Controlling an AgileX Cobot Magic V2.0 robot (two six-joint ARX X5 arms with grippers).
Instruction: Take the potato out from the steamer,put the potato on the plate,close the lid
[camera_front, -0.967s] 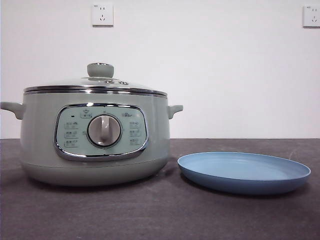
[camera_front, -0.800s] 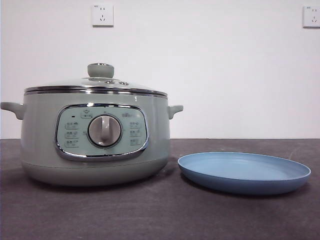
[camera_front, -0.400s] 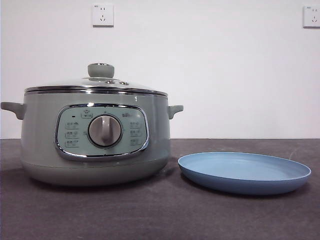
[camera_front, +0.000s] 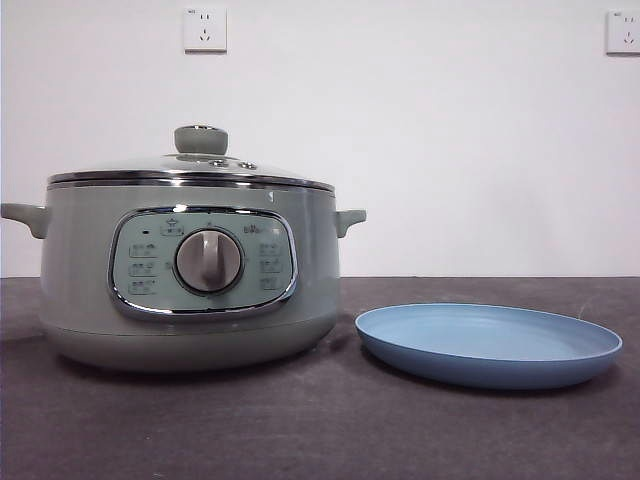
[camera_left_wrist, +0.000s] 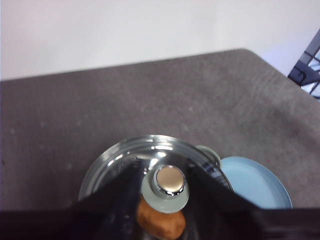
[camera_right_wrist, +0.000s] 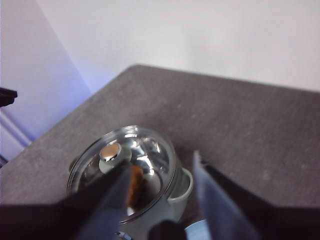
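Observation:
The lid's metal edge (camera_front: 190, 179) runs plain and even around the rim of the steamer, so the lid will come straight off in one piece when the robot lifts the lid's knob.
The steamer (camera_front: 190, 270) stands at the left in the front view with the lid (camera_front: 190, 168) shut on it. The light blue plate (camera_front: 488, 343) lies empty to its right. In the left wrist view, my left gripper (camera_left_wrist: 166, 170) is open, high above the lid (camera_left_wrist: 115, 165), with a jaw on either side of its knob (camera_left_wrist: 169, 186). The potato (camera_left_wrist: 161, 223) shows through the glass. In the right wrist view, my right gripper (camera_right_wrist: 161, 162) is open, high above the steamer (camera_right_wrist: 176, 196); the potato (camera_right_wrist: 135, 182) shows under the lid (camera_right_wrist: 150, 155). No arm shows in the front view.
A dark grey table (camera_front: 320, 430) holds everything, and a white wall with two sockets (camera_front: 205, 30) is behind it. The plate's edge also shows in the left wrist view (camera_left_wrist: 252, 185). The table's edges show in both wrist views.

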